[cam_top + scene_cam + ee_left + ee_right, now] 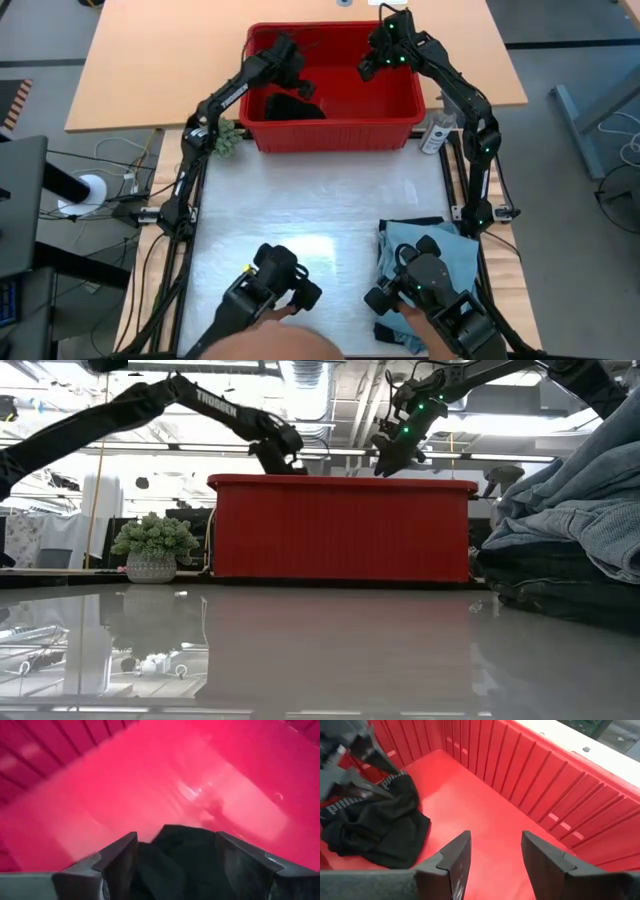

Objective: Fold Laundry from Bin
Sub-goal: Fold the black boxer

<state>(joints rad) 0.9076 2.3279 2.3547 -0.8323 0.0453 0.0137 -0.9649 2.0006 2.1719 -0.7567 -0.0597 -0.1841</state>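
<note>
The black item's raised top [181, 839] is between my left gripper's open fingers, so I keep going down until the fingers are deep in the crumpled cloth [292, 107], then close them.
The red bin [335, 135] stands at the table's far middle; it also shows in the low view [340, 525]. A small black item [293, 106] with white lettering lies crumpled on the bin's floor at its left end [380, 830]. My left gripper [300, 88] is inside the bin, open, its fingers on either side of the black item [185, 860]. My right gripper [368, 68] is open and empty over the bin's right half, above bare red floor [495, 837]. Folded light blue and dark garments [435, 250] lie piled at the table's near right. My left gripper reaches down into the bin from the table's left side. Its open fingers [122, 855] stand on either side of the black item's raised top [180, 837]. I cannot tell whether they touch it.
A small potted plant [225, 138] stands left of the bin and a white bottle [437, 135] right of it. Two dark control arms [280, 285] with a person's hands are at the near edge. The white mat [320, 200] lies between the bin and the pile [580, 510].
</note>
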